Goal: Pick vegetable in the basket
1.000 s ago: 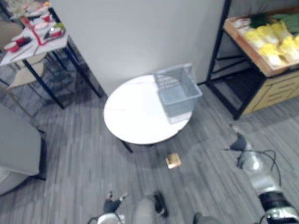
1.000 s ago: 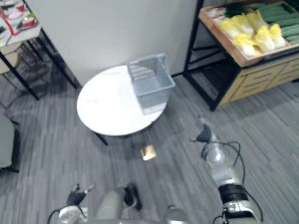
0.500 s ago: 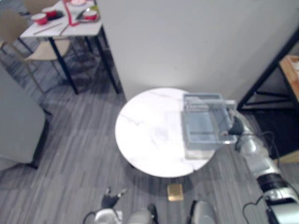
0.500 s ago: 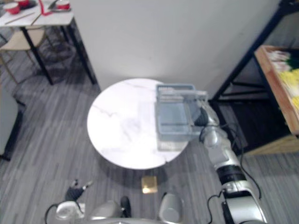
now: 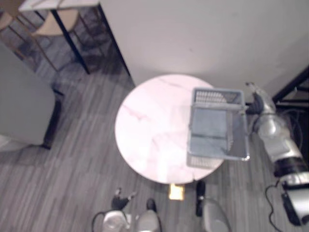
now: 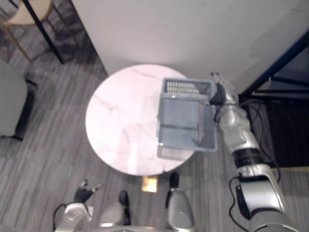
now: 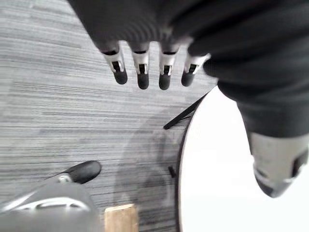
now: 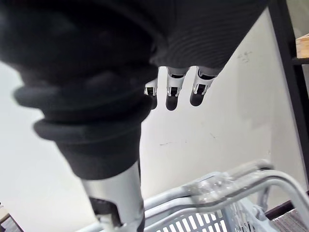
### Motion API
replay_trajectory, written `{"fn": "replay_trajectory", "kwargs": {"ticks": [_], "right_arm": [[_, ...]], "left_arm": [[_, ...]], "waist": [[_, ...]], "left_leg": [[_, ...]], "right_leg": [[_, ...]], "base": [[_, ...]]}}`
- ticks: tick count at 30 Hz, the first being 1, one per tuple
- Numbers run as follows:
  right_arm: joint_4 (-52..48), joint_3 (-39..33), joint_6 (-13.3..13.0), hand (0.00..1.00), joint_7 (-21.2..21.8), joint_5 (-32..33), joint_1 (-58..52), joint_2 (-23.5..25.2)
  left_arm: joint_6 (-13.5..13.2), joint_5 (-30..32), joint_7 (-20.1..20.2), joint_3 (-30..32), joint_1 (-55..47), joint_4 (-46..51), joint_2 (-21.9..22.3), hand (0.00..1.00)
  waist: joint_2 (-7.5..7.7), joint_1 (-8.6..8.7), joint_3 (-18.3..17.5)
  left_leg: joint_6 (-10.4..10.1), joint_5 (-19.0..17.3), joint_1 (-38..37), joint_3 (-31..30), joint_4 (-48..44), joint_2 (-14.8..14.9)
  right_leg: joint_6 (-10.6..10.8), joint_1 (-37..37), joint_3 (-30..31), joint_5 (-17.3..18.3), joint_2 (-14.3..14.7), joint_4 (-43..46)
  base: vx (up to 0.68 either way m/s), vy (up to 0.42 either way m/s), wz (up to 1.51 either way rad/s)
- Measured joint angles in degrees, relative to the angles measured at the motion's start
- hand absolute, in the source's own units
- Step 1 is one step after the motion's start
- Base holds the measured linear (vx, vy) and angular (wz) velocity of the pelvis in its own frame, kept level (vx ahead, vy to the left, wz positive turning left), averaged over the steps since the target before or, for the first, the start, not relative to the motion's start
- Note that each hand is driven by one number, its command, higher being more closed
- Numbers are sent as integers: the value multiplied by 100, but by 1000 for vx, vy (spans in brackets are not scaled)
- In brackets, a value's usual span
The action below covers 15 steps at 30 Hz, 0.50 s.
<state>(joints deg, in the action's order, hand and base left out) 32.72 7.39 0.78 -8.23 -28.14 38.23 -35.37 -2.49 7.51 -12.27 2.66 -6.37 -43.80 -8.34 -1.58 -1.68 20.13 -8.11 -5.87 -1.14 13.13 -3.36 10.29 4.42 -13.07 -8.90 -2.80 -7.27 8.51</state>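
The basket's handle [image 5: 221, 106] is leaning toward the far end of the basket's rim [image 5: 218, 90], so the handle will swing up straight above the hanging basket when I lift it.
A grey plastic basket [image 5: 217, 129] stands on the right part of the round white table [image 5: 154, 130], and I see nothing inside it. My right hand [image 6: 223, 94] is by the basket's far right corner. In the right wrist view its fingers [image 8: 175, 92] are straight and open, apart from the basket's rim and handle [image 8: 227, 186]. My left hand [image 5: 119, 199] hangs low near the table's front edge, its fingers [image 7: 141, 65] straight over the floor and holding nothing.
A white wall [image 5: 193, 34] rises just behind the table. A black shelf frame [image 6: 277, 67] stands at the right. A grey seat [image 5: 24, 106] is at the left, with a dining table's legs [image 5: 72, 43] behind it. A small tan block [image 5: 176, 192] lies on the floor.
The camera has swung, so the whole scene has shifted. My right hand rose from low over the floor to the basket's right side and now sits by its far right corner.
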Motion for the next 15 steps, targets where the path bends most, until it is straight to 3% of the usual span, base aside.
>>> {"fn": "replay_trajectory", "kwargs": {"ticks": [9,10,15], "right_arm": [[662,450,-48,0,-54,-2,850,2],[747,451,-46,100,-63,-3,928,2],[1218,625,-82,100,-153,-11,1311,-24]], "left_arm": [[-33,7,-122,-46,3,-28,35,0],[-42,7,-127,-77,3,-29,33,0],[-95,8,-175,-256,83,-35,30,0]], "waist": [[-192,-74,216],[-194,-73,298],[-231,-58,497]], "left_leg": [[43,52,401,-12,6,-144],[40,57,419,-4,6,-142],[39,58,618,-15,-87,-118]], "right_leg": [[34,23,-19,-564,-38,-883],[23,25,-16,-611,-27,-944],[-9,-80,-15,-710,0,-1044]], "base": [[10,20,3],[0,0,0],[-17,-26,0]]}}
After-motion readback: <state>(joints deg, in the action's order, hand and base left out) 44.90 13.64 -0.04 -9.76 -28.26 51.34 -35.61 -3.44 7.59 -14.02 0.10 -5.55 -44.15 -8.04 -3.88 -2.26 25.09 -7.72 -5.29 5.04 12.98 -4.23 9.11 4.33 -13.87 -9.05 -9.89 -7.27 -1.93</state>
